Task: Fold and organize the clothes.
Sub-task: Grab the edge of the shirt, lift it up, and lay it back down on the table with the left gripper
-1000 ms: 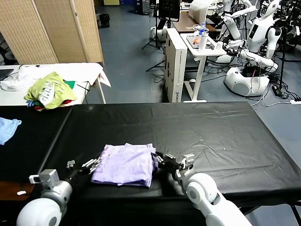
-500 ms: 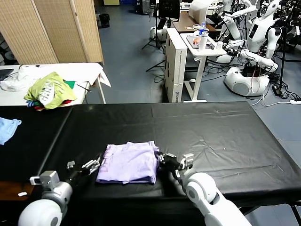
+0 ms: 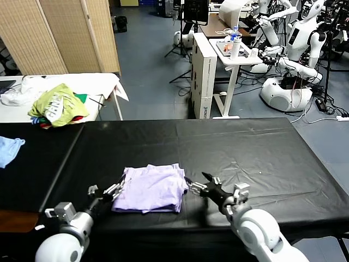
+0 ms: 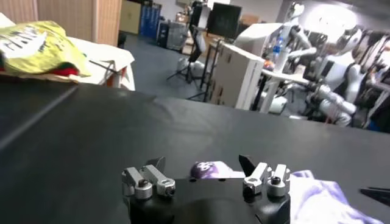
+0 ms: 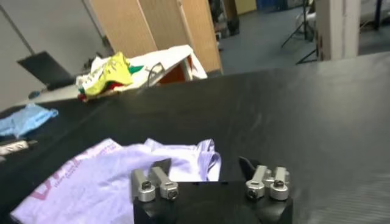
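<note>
I expect the pale lavender T-shirt (image 3: 152,188) to show a hidden printed panel when I flip it over, because purple print (image 4: 205,167) peeks out at the T-shirt's fold.
The clothes, one pale lavender T-shirt (image 3: 152,188), lie folded in a rough rectangle near the front edge of the black table (image 3: 245,147). My left gripper (image 3: 106,191) stands open at the shirt's left edge with nothing between its fingers. In the left wrist view, the left gripper (image 4: 202,163) faces a fold with purple print (image 4: 208,170). My right gripper (image 3: 197,181) is open just off the shirt's right edge, apart from it. The right wrist view has the right gripper (image 5: 204,164) empty, and the shirt (image 5: 116,176) spreads out past one finger.
A yellow-green garment heap (image 3: 57,105) lies on a white side table (image 3: 103,82) at the back left. A light blue cloth (image 3: 10,148) rests at the table's far left. Beyond the table stand a white cart (image 3: 234,54) and other robots (image 3: 294,43).
My right gripper has opened, let go of the shirt's right edge and drawn back to the right. The left gripper has edged closer to the shirt, still open.
</note>
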You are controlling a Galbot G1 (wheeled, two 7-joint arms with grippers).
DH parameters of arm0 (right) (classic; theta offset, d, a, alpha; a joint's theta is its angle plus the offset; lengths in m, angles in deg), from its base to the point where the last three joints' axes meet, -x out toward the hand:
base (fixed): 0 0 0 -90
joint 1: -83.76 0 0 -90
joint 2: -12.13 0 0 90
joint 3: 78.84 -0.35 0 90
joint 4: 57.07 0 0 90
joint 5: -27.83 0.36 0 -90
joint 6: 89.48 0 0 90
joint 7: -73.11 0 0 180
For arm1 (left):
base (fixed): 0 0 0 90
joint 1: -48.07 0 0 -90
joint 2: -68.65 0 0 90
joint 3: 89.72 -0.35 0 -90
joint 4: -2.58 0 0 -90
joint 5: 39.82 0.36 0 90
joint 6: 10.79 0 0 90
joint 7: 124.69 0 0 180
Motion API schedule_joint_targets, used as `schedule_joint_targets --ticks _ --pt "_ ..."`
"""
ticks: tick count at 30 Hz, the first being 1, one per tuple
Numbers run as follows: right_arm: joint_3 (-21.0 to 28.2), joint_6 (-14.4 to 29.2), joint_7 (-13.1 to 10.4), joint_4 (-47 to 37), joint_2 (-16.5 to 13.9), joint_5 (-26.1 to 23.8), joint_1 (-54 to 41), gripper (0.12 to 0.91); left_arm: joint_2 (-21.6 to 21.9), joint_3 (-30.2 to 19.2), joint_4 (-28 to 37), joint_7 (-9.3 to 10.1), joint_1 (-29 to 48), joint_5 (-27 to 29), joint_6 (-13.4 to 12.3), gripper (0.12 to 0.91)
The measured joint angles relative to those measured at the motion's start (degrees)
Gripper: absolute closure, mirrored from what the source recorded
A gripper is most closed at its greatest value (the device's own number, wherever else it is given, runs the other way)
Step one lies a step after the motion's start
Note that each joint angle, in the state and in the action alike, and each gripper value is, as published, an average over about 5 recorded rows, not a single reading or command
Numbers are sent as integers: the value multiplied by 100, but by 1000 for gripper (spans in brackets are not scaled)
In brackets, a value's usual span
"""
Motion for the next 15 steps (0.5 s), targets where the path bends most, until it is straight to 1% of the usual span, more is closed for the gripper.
schedule_joint_targets --ticks 7,15 --pt "-493 -2 3 374 -99 47 348 118 -233 -43 271 -74 104 -107 -150 123" --pt "-688 -7 4 552 -109 33 521 118 -410 -99 486 -117 162 -251 -220 123"
